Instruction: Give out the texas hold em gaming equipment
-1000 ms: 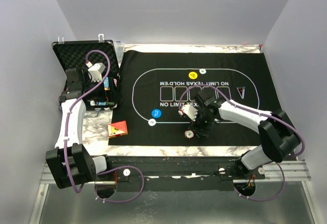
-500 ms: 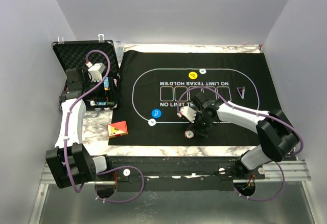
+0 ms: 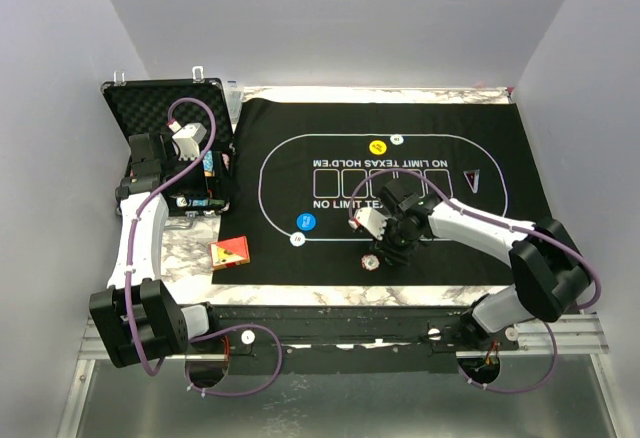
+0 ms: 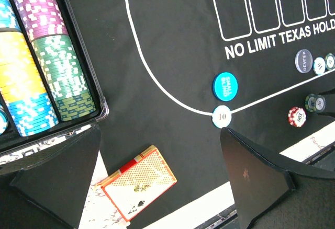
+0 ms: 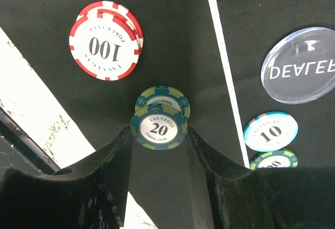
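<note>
I keep carrying the green chip (image 5: pixel 158 128) with my right gripper to the white line (image 3: pixel 316 238) by the blue disc and let the green chip go flat there. The green chip is level and the white line is free.
My right gripper (image 5: pixel 159 130) is shut on a green "20" poker chip (image 5: pixel 159 126), held just above a second green chip (image 5: pixel 163 98) on the mat. Red "100" chips (image 5: pixel 106 39) lie to its left. A clear DEALER disc (image 5: pixel 301 66), a blue-white "10" chip (image 5: pixel 270 131) and another green chip (image 5: pixel 274 160) lie to its right. In the top view the right gripper (image 3: pixel 392 248) is near the mat's front edge. My left gripper (image 4: pixel 159 129) is open and empty above the red-orange card box (image 4: pixel 138 183). A blue disc (image 4: pixel 225 86) and a white "10" chip (image 4: pixel 222 116) lie nearby.
The open black case (image 3: pixel 170 108) at the far left holds rows of stacked chips (image 4: pixel 42 56). The black felt mat (image 3: pixel 450 248) covers most of the table. A yellow disc (image 3: pixel 377 147) and a small chip (image 3: pixel 397 139) lie at the far side of the printed oval.
The right arm has shifted slightly near the red chips. The left arm has not moved.
</note>
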`<state>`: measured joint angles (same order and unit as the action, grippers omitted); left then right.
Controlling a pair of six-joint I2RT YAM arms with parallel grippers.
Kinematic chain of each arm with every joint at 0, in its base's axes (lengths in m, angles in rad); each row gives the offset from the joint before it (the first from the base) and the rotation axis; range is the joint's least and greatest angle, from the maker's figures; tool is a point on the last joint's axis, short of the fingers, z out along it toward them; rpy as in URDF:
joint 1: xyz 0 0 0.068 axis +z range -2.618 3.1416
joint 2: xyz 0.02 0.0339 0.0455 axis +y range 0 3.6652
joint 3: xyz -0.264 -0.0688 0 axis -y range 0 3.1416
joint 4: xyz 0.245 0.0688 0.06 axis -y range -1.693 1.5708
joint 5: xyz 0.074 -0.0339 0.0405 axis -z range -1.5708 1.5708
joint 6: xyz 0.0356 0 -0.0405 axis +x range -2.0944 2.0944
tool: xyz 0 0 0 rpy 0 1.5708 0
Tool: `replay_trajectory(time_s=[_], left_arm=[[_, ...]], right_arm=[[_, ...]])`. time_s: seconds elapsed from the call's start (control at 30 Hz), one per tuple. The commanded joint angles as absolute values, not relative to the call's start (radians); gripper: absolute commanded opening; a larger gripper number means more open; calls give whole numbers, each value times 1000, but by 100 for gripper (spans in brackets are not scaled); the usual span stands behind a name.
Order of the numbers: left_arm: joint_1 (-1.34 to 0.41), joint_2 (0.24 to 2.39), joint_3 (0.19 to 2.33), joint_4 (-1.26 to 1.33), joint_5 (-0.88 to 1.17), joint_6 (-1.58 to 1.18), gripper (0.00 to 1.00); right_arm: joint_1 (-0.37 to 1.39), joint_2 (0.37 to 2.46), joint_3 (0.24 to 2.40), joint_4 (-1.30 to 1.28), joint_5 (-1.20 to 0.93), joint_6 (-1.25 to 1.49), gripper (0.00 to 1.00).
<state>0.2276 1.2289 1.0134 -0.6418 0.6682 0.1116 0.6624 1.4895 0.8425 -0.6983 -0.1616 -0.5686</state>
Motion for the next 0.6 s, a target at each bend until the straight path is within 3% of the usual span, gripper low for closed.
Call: replay_trajectory(time_s=[0.0, 0.17, 0.57], left_arm=[[226, 1238, 1037, -655, 691, 109, 99], [226, 1240, 1037, -655, 697, 107, 99], [226, 1246, 1044, -661, 702, 104, 99]], right_arm=[[670, 1457, 887, -751, -169, -568, 41], [670, 1475, 956, -738, -193, -553, 40], [763, 1735, 1259, -650, -226, -500, 37]])
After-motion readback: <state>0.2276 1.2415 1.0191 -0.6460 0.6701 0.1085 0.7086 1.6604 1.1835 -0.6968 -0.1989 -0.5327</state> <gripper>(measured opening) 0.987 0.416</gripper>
